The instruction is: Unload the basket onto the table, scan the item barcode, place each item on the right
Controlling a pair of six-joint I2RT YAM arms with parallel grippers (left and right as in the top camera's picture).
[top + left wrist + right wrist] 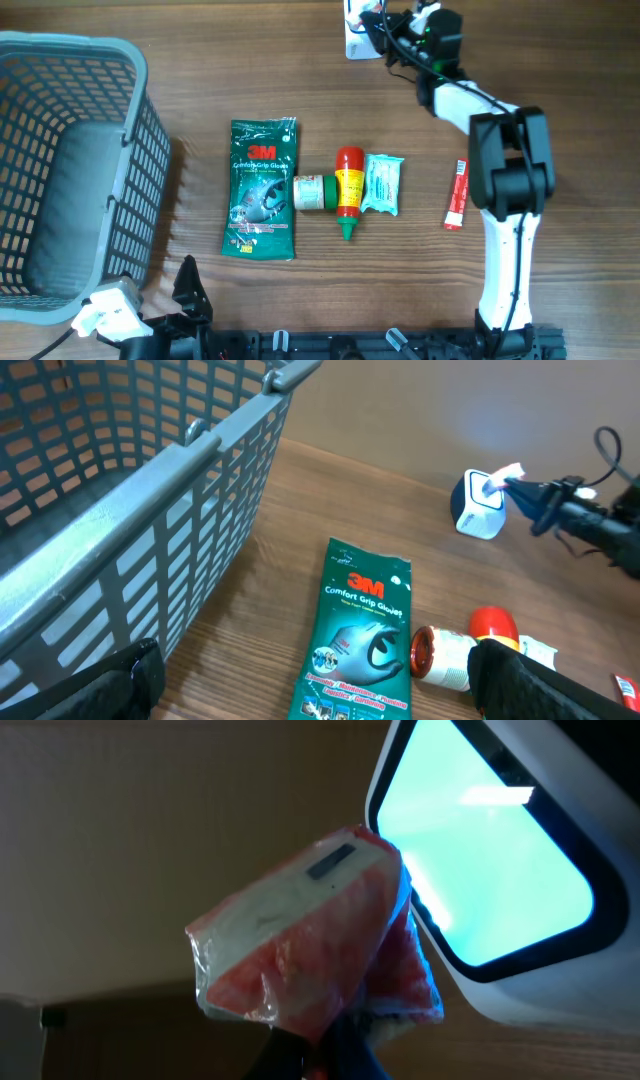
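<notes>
The packet is at the scanner's glowing window (485, 850) and there is open space (600, 110) past the red stick pack, so my right gripper keeps going to that space and lets go of the packet.
The item, a red and white packet in clear plastic wrap (310, 930), is pinched from below by my right gripper (325, 1035), which is shut on it. A small dark label on the packet's top edge points toward the scanner's glowing cyan window (480, 850), almost touching it. In the overhead view the right gripper (395, 28) reaches to the white scanner (358, 30) at the table's far edge. The left wrist view shows the scanner (478, 508) lit, with the packet (505, 472) at its face. My left gripper (315, 690) is open and holds nothing, raised at the near left (187, 290).
A grey mesh basket (130, 150) fills the left side. In a row at mid-table lie a green 3M glove packet (262, 188), a small white jar (312, 191), a red bottle with a green tip (348, 190) and a teal pouch (382, 184). A red stick pack (457, 194) lies to the right.
</notes>
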